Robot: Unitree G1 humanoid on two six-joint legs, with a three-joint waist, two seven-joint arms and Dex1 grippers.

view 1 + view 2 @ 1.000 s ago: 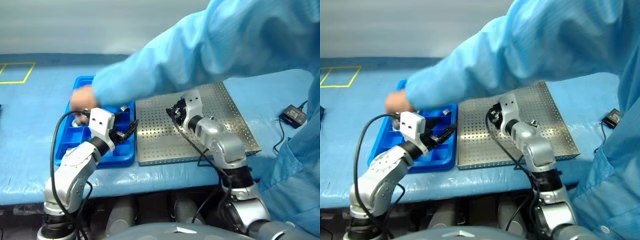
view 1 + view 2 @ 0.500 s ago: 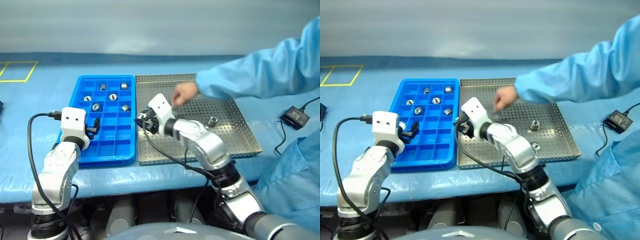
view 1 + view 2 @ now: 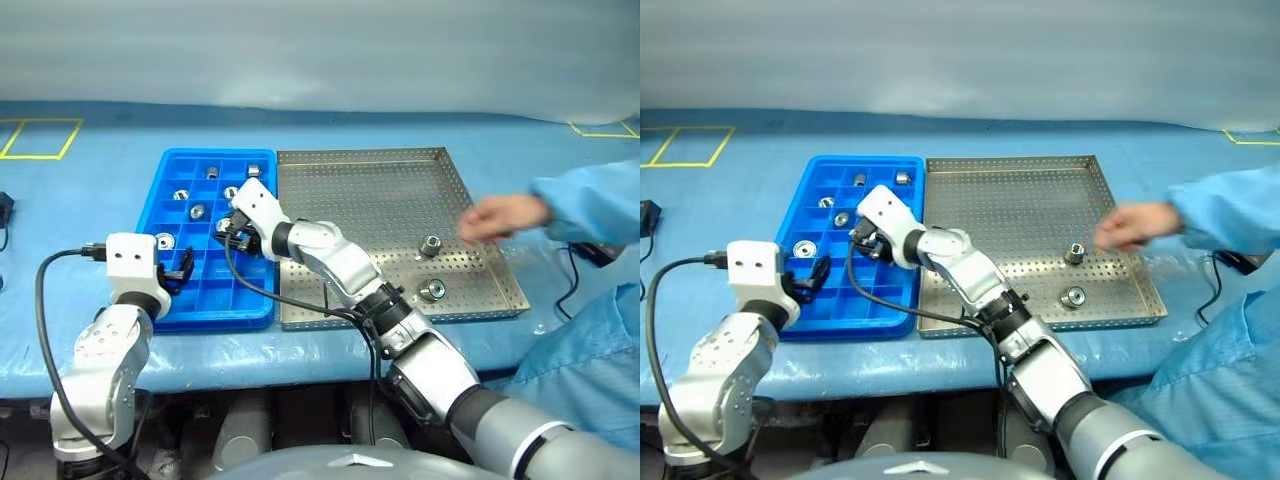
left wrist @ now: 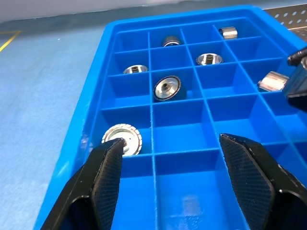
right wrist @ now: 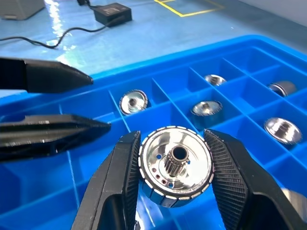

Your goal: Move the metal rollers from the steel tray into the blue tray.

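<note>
The steel tray's rollers are far away from my left gripper, so next my right gripper passes them to my left gripper next to the blue tray.
My right gripper hangs over the middle of the blue tray, shut on a toothed metal roller with a small centre shaft. My left gripper stands open and holds nothing, low over the blue tray's near left compartments, beside a ribbed roller. Several more rollers lie in the tray's far compartments. Right of it is the steel tray, with two rollers near its right side.
A person's hand and blue sleeve hover over the steel tray's right edge. Yellow tape marks sit at the table's far left. A black adapter with a cable lies on the blue table cover.
The person's arm has pulled back from over the trays to the right. My right gripper has carried the roller left from the steel tray to over the blue tray. My left gripper drew back leftwards.
</note>
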